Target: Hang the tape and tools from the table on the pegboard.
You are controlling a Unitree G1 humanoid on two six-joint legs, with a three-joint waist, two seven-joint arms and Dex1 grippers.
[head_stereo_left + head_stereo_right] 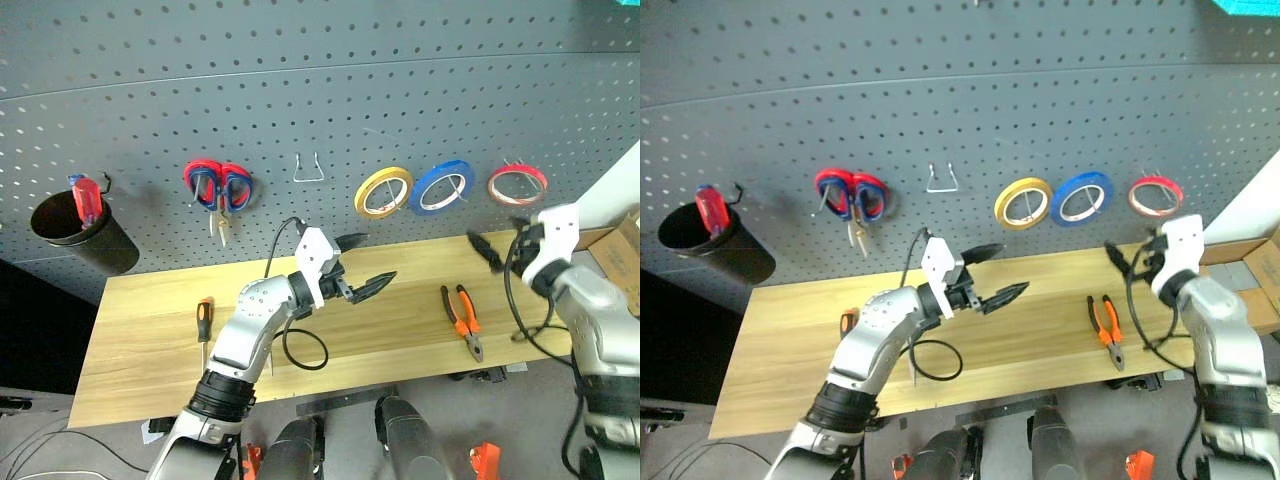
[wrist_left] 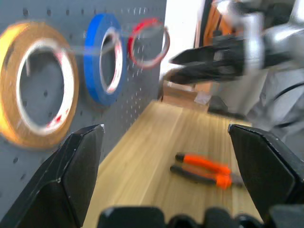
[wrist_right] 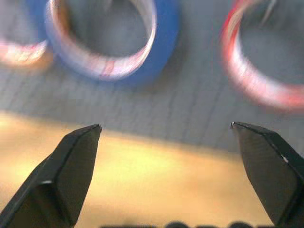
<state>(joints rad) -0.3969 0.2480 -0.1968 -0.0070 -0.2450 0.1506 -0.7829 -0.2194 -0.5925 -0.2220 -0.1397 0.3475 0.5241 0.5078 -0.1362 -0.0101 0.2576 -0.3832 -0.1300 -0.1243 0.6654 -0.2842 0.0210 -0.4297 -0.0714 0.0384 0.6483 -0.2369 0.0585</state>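
Observation:
The pliers' handles (image 1: pixel 464 299) spread wider than the pliers' jaws, so the orange-and-black pliers (image 1: pixel 467 326) will hang with their jaws down when the robot lowers them into the wire hook.
The red tape (image 1: pixel 517 185) hangs on a hook of the grey pegboard (image 1: pixel 300 80), to the right of the blue roll. Just below it my right gripper (image 1: pixel 503 238) stands open and empty, fingers apart and clear of the ring, which the right wrist view shows as the tape (image 3: pixel 256 71) at the upper right. The orange-and-black pliers (image 1: pixel 462 320) lie on the table (image 1: pixel 400 330) below that hand. The screwdriver (image 1: pixel 203 325) lies at the table's left. My left gripper (image 1: pixel 362 265) is open and empty over the table's middle, pointing right.
A yellow roll (image 1: pixel 383 192) and a blue roll (image 1: pixel 442 188) hang left of the red one. Red-and-blue scissors (image 1: pixel 218 187) hang further left, beside a bare wire hook (image 1: pixel 308 168). A black cup (image 1: pixel 85 235) holds a red-handled tool. A cardboard box (image 1: pixel 625 245) stands at the right edge.

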